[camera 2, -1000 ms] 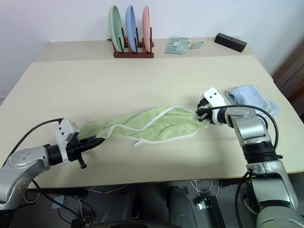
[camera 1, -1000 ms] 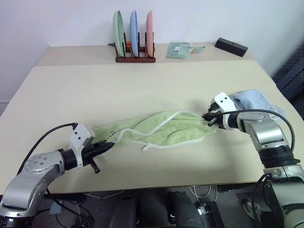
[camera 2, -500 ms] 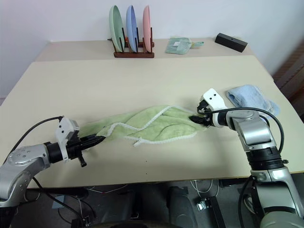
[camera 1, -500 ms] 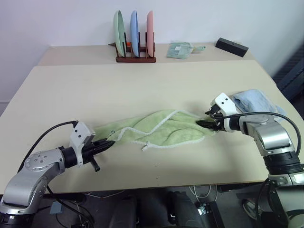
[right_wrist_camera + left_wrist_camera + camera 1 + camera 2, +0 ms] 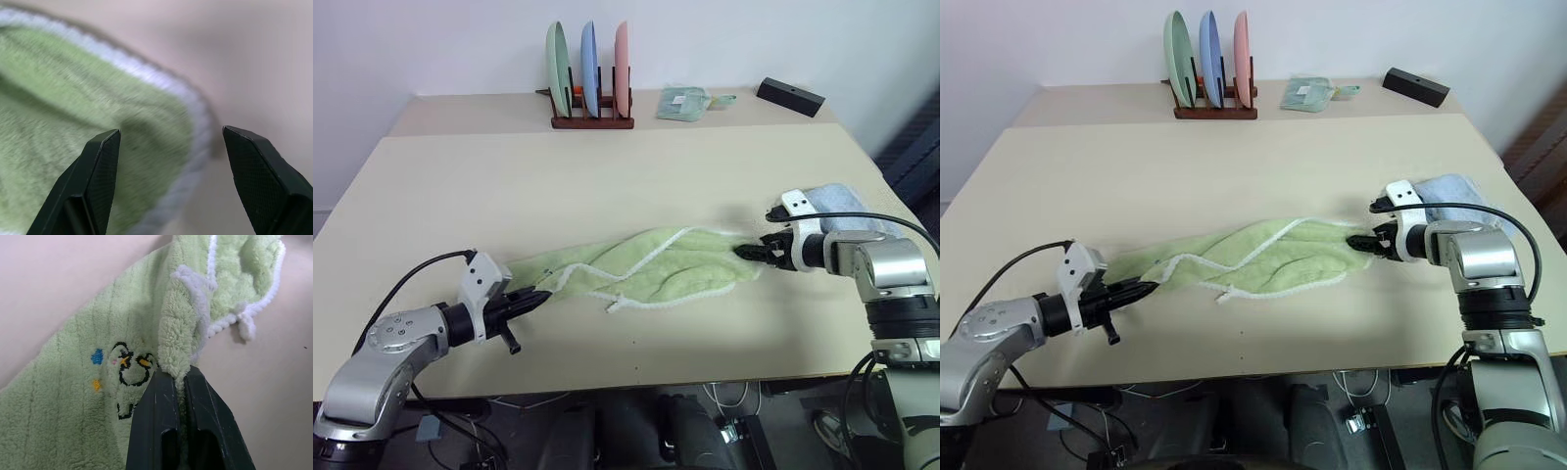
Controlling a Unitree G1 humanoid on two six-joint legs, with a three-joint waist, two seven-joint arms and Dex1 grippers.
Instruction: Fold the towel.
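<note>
The light green towel (image 5: pixel 693 266) will spread out into a smoother, wider piece when the robot lifts and pulls its corner, because the towel's white edging (image 5: pixel 649 258) winds through loose creases.
The light green towel (image 5: pixel 646 267) lies bunched in a long strip across the middle of the table, its white edging twisting along it. My left gripper (image 5: pixel 536 298) is shut on the towel's left end; the left wrist view shows a fold of terry (image 5: pixel 178 340) pinched between the black fingers, beside a small printed mark (image 5: pixel 128 370). My right gripper (image 5: pixel 751 253) is at the towel's right end and stands open. In the right wrist view its fingers (image 5: pixel 100 169) are spread wide, with the towel's white-edged corner (image 5: pixel 161 122) lying just beyond them, not gripped.
A pale blue cloth (image 5: pixel 847 201) lies behind my right arm near the table's right edge. At the back stand a wooden rack with three plates (image 5: pixel 591 83), a mint-green packet (image 5: pixel 683 103) and a black box (image 5: pixel 790 96).
My right gripper has let go of the towel's right end and opened, rolling and drawing back slightly to the right. The towel's right end has settled on the table. My left gripper has kept still.
</note>
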